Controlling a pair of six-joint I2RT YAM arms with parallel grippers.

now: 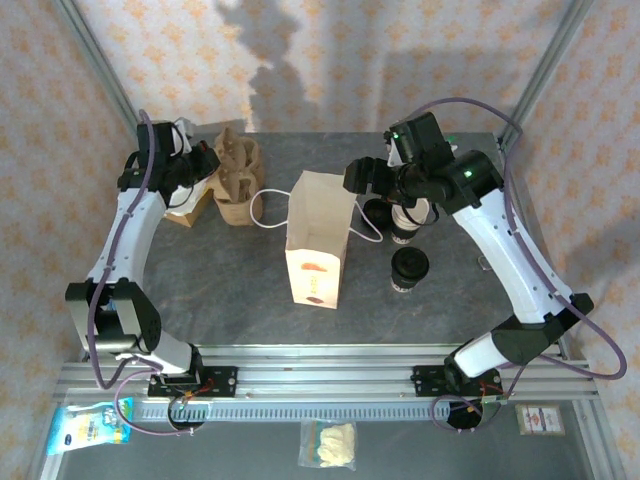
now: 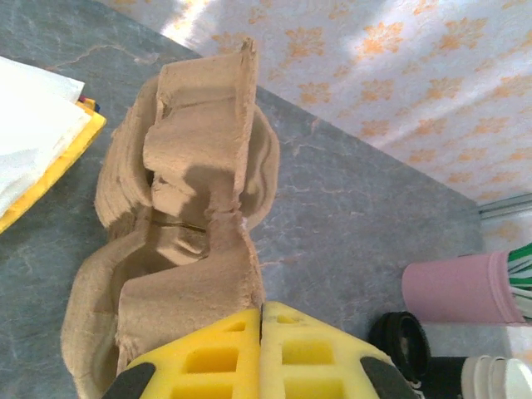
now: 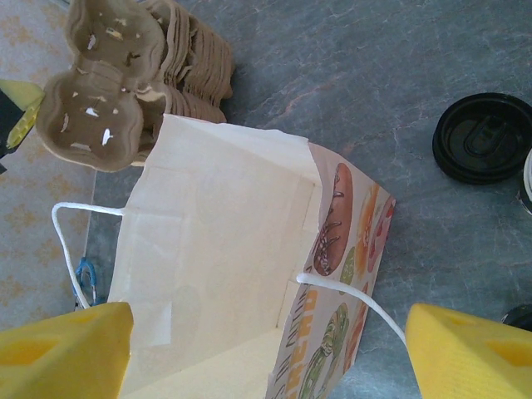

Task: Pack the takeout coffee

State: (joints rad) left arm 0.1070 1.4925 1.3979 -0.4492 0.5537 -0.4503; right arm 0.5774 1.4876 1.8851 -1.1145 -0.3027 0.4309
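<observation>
Next, I open my left gripper, reach in deeper and pinch the top carrier's rim [image 2: 254, 289] before lifting, since that rim just meets the ends of the gripper's shut fingers.
The takeout coffee [image 1: 410, 268], a small cup under a black lid, stands on the table right of the paper bag [image 1: 315, 240]. The bag stands upright with its mouth open [image 3: 224, 241] and its white cord handles hanging out to the sides. My right gripper [image 1: 362, 178] [image 3: 266, 357] hovers open just above the bag's right rim, nothing between its yellow fingers [image 3: 66, 349]. My left gripper [image 1: 205, 165] [image 2: 263, 312] is shut at the stack of brown pulp cup carriers [image 1: 238, 180] [image 2: 183, 233], with the top carrier's thin rim running into the seam between its pads.
Loose black lids [image 1: 378, 212] [image 3: 484, 137] and a stack of white cups [image 1: 405, 225] stand under my right arm, beside a pink cup [image 2: 465, 287]. White napkins on a yellow pad [image 2: 33, 141] lie left of the carriers. Frame posts stand at the back corners.
</observation>
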